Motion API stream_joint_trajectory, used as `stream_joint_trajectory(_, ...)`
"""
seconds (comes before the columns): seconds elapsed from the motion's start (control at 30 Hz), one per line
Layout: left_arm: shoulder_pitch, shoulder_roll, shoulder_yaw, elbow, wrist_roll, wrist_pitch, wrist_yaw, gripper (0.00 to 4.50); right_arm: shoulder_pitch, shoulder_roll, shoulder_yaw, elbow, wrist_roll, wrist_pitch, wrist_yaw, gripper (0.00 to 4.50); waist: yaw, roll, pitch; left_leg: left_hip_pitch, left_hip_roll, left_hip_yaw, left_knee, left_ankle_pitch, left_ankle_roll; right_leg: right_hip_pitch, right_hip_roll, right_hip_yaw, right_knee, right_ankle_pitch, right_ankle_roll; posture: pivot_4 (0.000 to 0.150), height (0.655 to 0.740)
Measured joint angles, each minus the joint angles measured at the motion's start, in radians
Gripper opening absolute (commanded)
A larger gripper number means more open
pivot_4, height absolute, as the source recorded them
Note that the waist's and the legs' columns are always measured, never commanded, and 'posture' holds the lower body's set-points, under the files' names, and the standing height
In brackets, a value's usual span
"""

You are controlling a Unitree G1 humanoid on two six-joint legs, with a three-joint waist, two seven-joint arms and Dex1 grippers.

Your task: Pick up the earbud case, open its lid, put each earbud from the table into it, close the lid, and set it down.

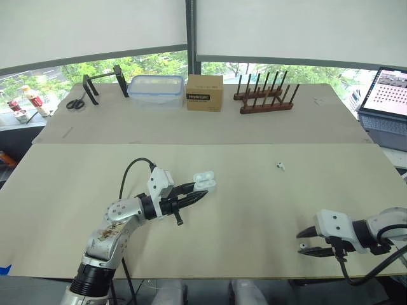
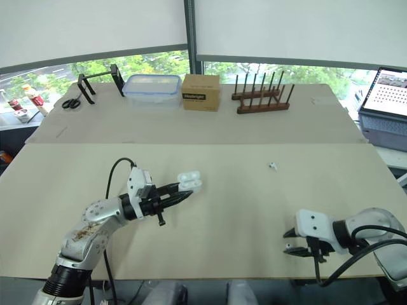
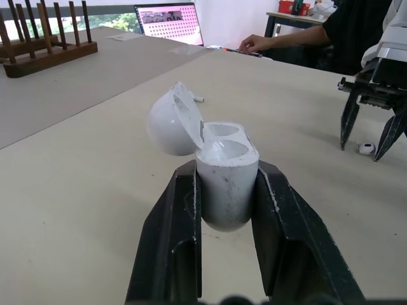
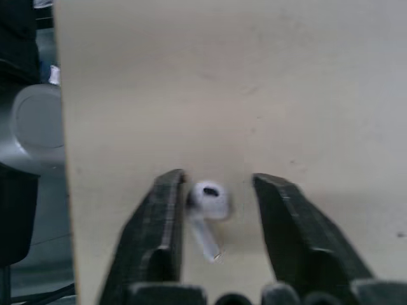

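The lid [image 1: 203, 175] is swung wide open from the white earbud case [image 1: 205, 185], so I expect the lid to stay open when I press the white earbud in.
My left gripper [image 1: 202, 189] is shut on the white earbud case [image 1: 205, 179], held just above the table [image 1: 254, 203] left of centre. In the left wrist view the case [image 3: 224, 162] stands upright between the fingers, its lid [image 3: 170, 122] swung open and its sockets empty. One white earbud [image 1: 304, 243] lies near the table's front edge on the right. My right gripper [image 1: 301, 244] is open and low over it, one finger on each side of the earbud [image 4: 208, 200]. A second earbud [image 1: 280, 166] lies further back, right of centre.
Along the back stand a black stand [image 1: 105, 82], scissors [image 1: 75, 103], a clear plastic container [image 1: 156, 88], a cardboard box [image 1: 204, 92] and a wooden peg rack [image 1: 264, 95]. A laptop [image 1: 388, 95] sits at far right. A person's arm [image 3: 280, 39] rests on a farther desk.
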Motion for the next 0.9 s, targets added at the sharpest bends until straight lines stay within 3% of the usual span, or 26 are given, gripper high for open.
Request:
stream_joint_trajectory(0.23,0.0,0.001,-0.004,-0.004,-0.006,0.011,0.009,0.56,-0.004,0.003,-0.001,-0.047,0.014,0.026,-0.001,2.76,0.002,0.0,0.0,0.001,0.0,-0.001,0.0,0.0,0.0,0.001,0.0,0.0,-0.001,0.0,0.0,0.15,0.74)
stream_joint_trajectory(0.37,-0.001,0.003,-0.008,-0.007,-0.007,0.011,0.009,0.56,0.026,-0.061,-0.037,-0.156,0.019,0.096,0.0,2.76,0.004,0.0,0.0,0.001,0.0,-0.001,0.0,0.0,0.0,0.001,0.0,0.0,-0.001,0.0,0.0,0.15,0.74)
stream_joint_trajectory(0.53,-0.001,0.003,-0.015,-0.007,-0.007,0.011,0.008,0.56,0.054,-0.176,-0.046,-0.308,-0.08,0.248,-0.049,2.76,0.006,0.001,0.0,0.001,0.0,-0.001,0.0,0.0,0.0,0.002,0.0,-0.001,-0.002,0.0,0.0,0.15,0.74)
stream_joint_trajectory(0.9,0.0,0.004,-0.024,-0.006,-0.006,0.009,0.005,0.56,0.054,-0.219,0.075,-0.454,-0.193,0.413,-0.099,2.76,0.009,0.0,0.0,0.001,0.0,0.0,0.0,0.0,0.0,0.003,0.0,-0.002,-0.003,0.0,0.001,0.15,0.74)
